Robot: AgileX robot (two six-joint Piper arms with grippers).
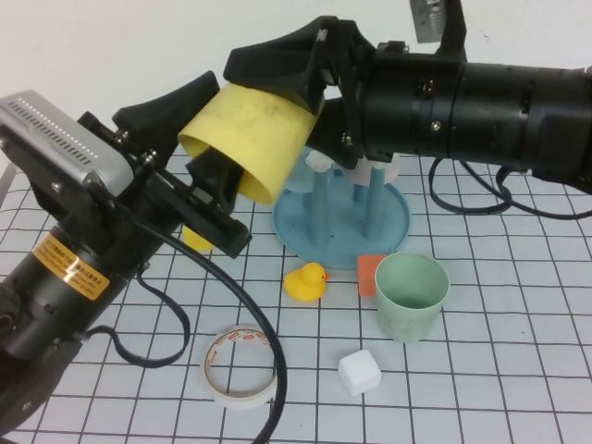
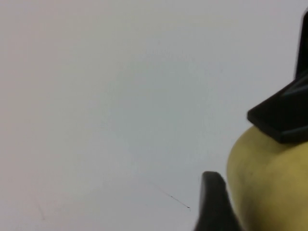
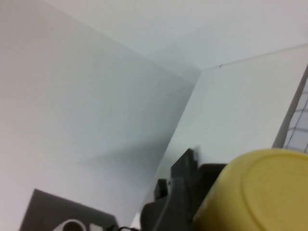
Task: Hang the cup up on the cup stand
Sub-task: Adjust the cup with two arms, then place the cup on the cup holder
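The yellow cup's rim [image 1: 260, 193] is blocked by my left gripper, so that gripper should open and move back before my right gripper carries the cup by its base [image 1: 302, 120] to the stand.
The yellow cup [image 1: 254, 129] is held tilted in the air, mouth toward my left arm and base toward my right arm. My left gripper [image 1: 215, 166] is open around its rim, with one finger [image 2: 214, 204] against the cup's side [image 2: 269, 187]. My right gripper [image 1: 264, 102] closes on the base end, its upper finger lying along the top of the cup. The cup's base fills the near corner of the right wrist view [image 3: 264, 192]. The blue cup stand [image 1: 388, 217] stands on the table behind and below the cup, partly hidden by my right arm.
A pale green cup [image 1: 412, 296] stands in front of the stand, next to an orange block [image 1: 370, 273] and a yellow rubber duck [image 1: 305, 280]. A white cube [image 1: 359, 372] and a tape roll [image 1: 240, 365] lie nearer me. A small yellow object [image 1: 196, 239] shows under my left gripper.
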